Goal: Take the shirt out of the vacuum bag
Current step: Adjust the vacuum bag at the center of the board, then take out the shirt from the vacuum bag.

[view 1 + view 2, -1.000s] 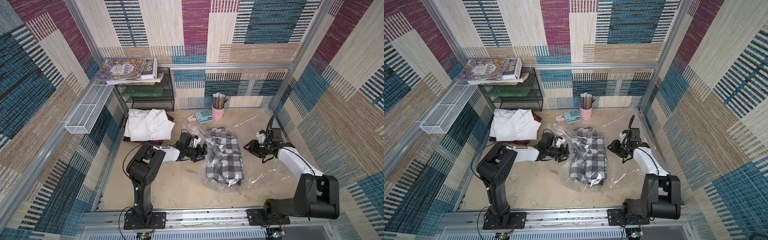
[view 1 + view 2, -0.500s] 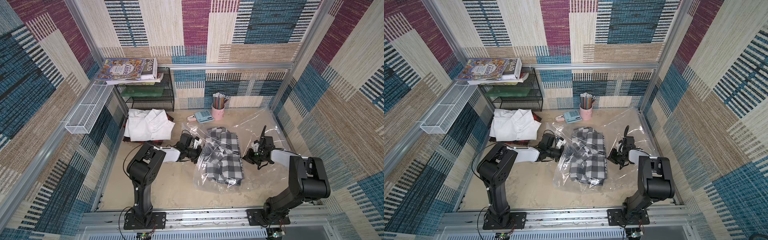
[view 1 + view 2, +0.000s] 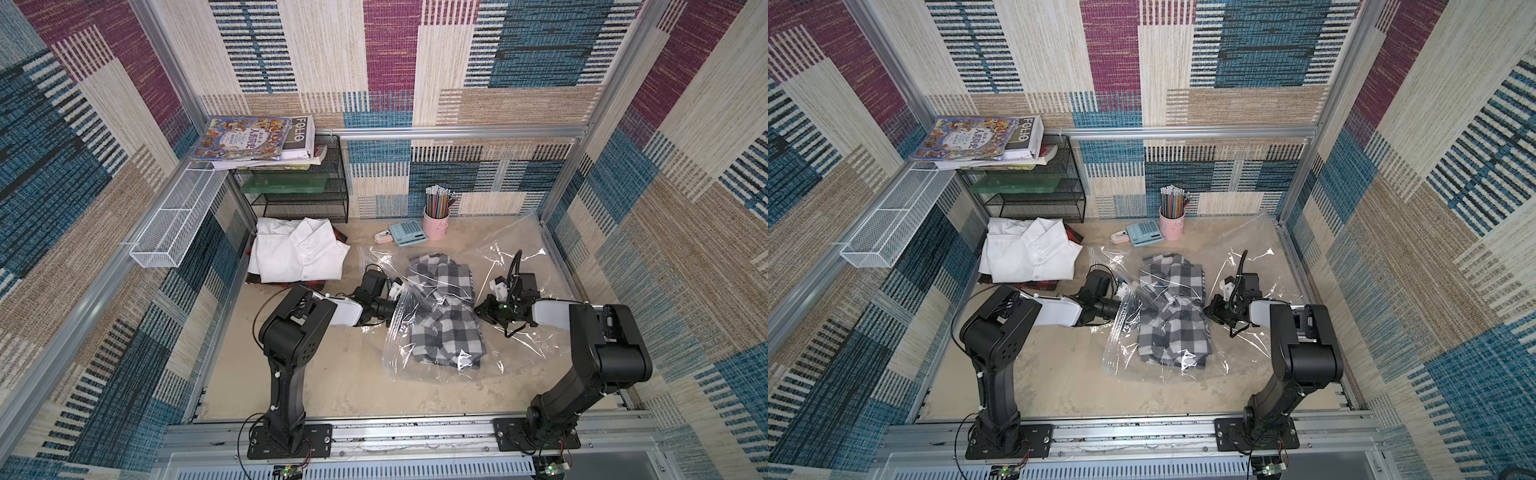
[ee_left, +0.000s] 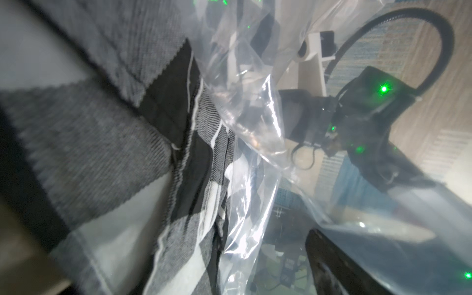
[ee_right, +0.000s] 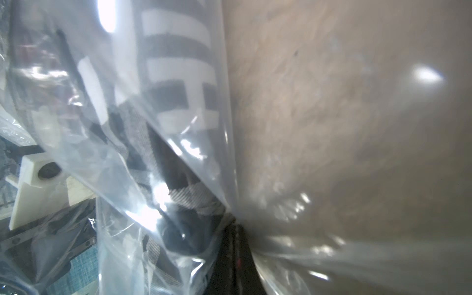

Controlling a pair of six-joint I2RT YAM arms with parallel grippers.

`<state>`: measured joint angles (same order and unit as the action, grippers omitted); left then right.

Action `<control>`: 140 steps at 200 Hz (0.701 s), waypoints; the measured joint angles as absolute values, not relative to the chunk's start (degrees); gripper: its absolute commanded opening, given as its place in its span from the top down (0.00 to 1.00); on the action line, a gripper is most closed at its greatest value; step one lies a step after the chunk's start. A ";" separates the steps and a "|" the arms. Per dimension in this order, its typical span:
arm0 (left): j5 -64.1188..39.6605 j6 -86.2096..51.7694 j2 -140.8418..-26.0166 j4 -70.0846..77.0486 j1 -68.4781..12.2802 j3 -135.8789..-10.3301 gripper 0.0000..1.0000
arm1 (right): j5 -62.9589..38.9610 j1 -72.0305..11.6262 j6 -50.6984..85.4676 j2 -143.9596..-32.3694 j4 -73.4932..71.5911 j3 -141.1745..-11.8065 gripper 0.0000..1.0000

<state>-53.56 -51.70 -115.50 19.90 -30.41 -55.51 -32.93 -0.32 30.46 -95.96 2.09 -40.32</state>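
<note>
The bag's film wraps the shirt, so the robot's right gripper should hold the gathered fold of the film still while the left gripper pulls the shirt out through the opening of the bag.
A grey, black and white checked shirt lies crumpled inside the clear vacuum bag in the middle of the table. My left gripper is open at the bag's left mouth, level with the shirt's left edge. In the left wrist view the shirt fills one side, with bag film beside it. My right gripper is at the shirt's right edge. It is shut on a gathered fold of the bag's film.
A folded white shirt lies at the back left, before a black mesh rack topped with books. A white wire basket hangs on the left wall. A pink pencil cup and blue calculator stand at the back.
My right gripper has moved down and left to the shirt's right edge and closed on the bag film. The bag has bunched and shifted. The left gripper has stayed open at the bag's mouth.
</note>
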 measured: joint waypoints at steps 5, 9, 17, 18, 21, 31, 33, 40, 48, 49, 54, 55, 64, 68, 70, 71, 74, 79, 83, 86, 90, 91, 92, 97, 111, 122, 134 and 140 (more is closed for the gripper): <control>-53.93 -51.72 -115.79 19.92 -30.48 -55.75 0.02 | -33.04 -0.49 30.46 -96.03 1.85 -40.27 1.00; -54.11 -51.79 -115.98 19.92 -30.55 -55.92 0.03 | -33.21 -0.64 30.46 -96.16 1.61 -40.27 1.00; -54.39 -51.88 -116.44 19.92 -30.81 -56.36 0.07 | -33.50 -0.84 30.48 -96.36 1.23 -40.23 1.00; -54.39 -51.90 -116.49 19.92 -30.83 -56.40 0.08 | -33.52 -0.86 30.48 -96.38 1.19 -40.21 1.00; -54.43 -51.88 -116.66 19.92 -30.92 -56.58 0.10 | -33.63 -0.95 30.48 -96.42 1.06 -40.12 1.00; -54.46 -51.90 -117.32 19.92 -31.27 -57.19 0.19 | -33.87 -1.13 30.50 -96.73 0.56 -39.99 1.00; -54.46 -51.92 -117.45 19.90 -31.31 -57.30 0.20 | -33.93 -1.13 30.50 -96.73 0.49 -39.99 1.00; -54.43 -51.92 -117.93 19.70 -31.46 -57.65 0.26 | -34.15 -1.21 30.55 -96.79 0.21 -39.86 1.00; -54.39 -51.90 -118.39 19.14 -31.51 -58.02 0.35 | -34.20 -1.34 30.61 -96.84 -0.05 -39.77 1.00; -54.39 -51.88 -118.43 19.03 -31.51 -58.06 0.36 | -34.20 -1.34 30.61 -96.84 -0.08 -39.77 1.00; -54.28 -51.90 -118.72 18.41 -31.51 -58.37 0.41 | -34.28 -1.43 30.61 -96.84 -0.14 -39.72 1.00; -54.26 -51.90 -118.76 18.31 -31.51 -58.41 0.42 | -34.28 -1.43 30.61 -96.84 -0.14 -39.72 1.00; -53.91 -51.90 -119.17 17.15 -31.55 -58.92 0.53 | -34.50 -1.50 30.61 -96.84 -0.14 -39.72 1.00; -53.65 -51.86 -119.37 16.43 -31.55 -59.20 0.58 | -34.54 -1.52 30.61 -96.82 -0.14 -39.72 1.00; -53.54 -51.86 -119.44 16.21 -31.55 -59.29 0.60 | -34.54 -1.52 30.61 -96.79 -0.14 -39.72 1.00; -53.52 -51.86 -119.46 16.08 -31.55 -59.33 0.62 | -34.52 -1.52 30.61 -96.79 -0.14 -39.72 1.00; -53.36 -51.86 -119.50 15.64 -31.55 -59.46 0.66 | -34.52 -1.52 30.61 -96.73 -0.14 -39.72 1.00; -53.10 -51.79 -119.63 14.79 -31.55 -59.77 0.74 | -34.52 -1.52 30.59 -96.68 -0.14 -39.72 1.00; -52.95 -51.70 -119.81 14.20 -31.55 -59.99 0.81 | -34.54 -1.52 30.59 -96.62 -0.14 -39.75 1.00; -52.75 -51.51 -119.90 13.74 -31.55 -60.10 0.85 | -34.54 -1.52 30.57 -96.60 -0.14 -39.75 1.00; -52.38 -51.18 -120.01 12.93 -31.57 -60.27 0.92 | -34.57 -1.52 30.57 -96.55 -0.12 -39.77 1.00; -52.29 -51.07 -120.03 12.75 -31.57 -60.31 0.93 | -34.54 -1.52 30.55 -96.53 -0.10 -39.79 1.00; -52.21 -50.94 -120.05 12.58 -31.57 -60.38 0.95 | -34.54 -1.52 30.55 -96.53 -0.10 -39.81 1.00; -51.77 -50.52 -120.07 11.73 -31.57 -60.58 1.00 | -34.54 -1.52 30.48 -96.51 0.03 -39.88 1.00; -51.70 -49.56 -120.03 9.72 -31.57 -61.23 1.00 | -34.54 -1.52 30.44 -96.49 0.34 -40.01 1.00; -51.35 -49.25 -119.87 8.16 -31.55 -61.84 1.00 | -34.50 -1.52 30.39 -96.49 0.56 -40.07 1.00; -50.83 -48.21 -119.52 5.80 -31.46 -62.61 1.00 | -34.48 -1.45 30.22 -96.51 0.91 -40.25 0.99; -50.35 -47.37 -119.22 3.92 -31.40 -63.18 1.00 | -34.44 -1.41 30.17 -96.55 1.23 -40.40 0.95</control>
